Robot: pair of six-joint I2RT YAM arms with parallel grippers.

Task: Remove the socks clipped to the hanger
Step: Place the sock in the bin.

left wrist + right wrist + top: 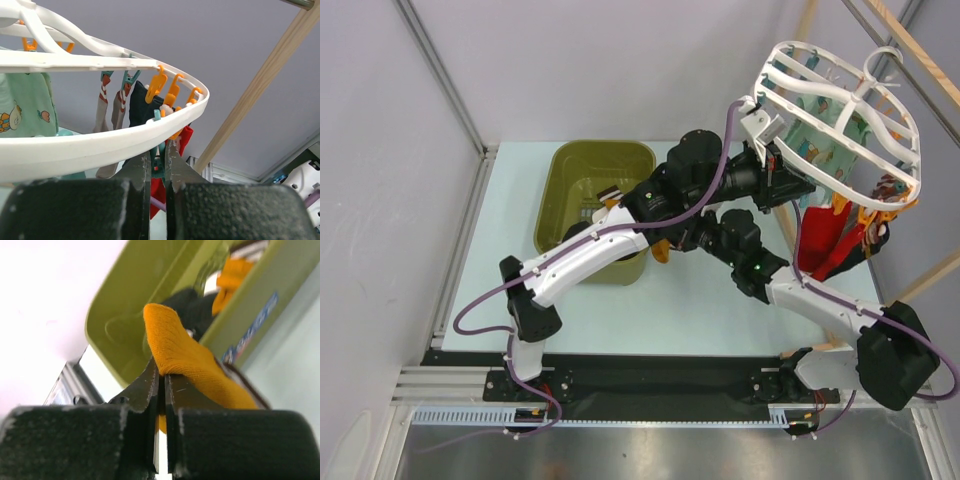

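Observation:
The mustard-orange sock is hanging free of the hanger next to the olive tub, so my right gripper should keep moving the sock over the tub's rim until it hangs inside.
The white oval hanger hangs at the back right. Its rim crosses the left wrist view. Clipped under it are a mint bear-print cloth, a striped pair, a black sock and red socks. My left gripper sits just below the rim, shut on a teal peg. My right gripper is shut on a mustard-orange sock, held at the rim of the olive tub, on the right of it in the top view.
The olive tub stands at the back left with another orange sock and a dark one inside. Wooden rack bars run past the hanger on the right. Both forearms cross mid-table.

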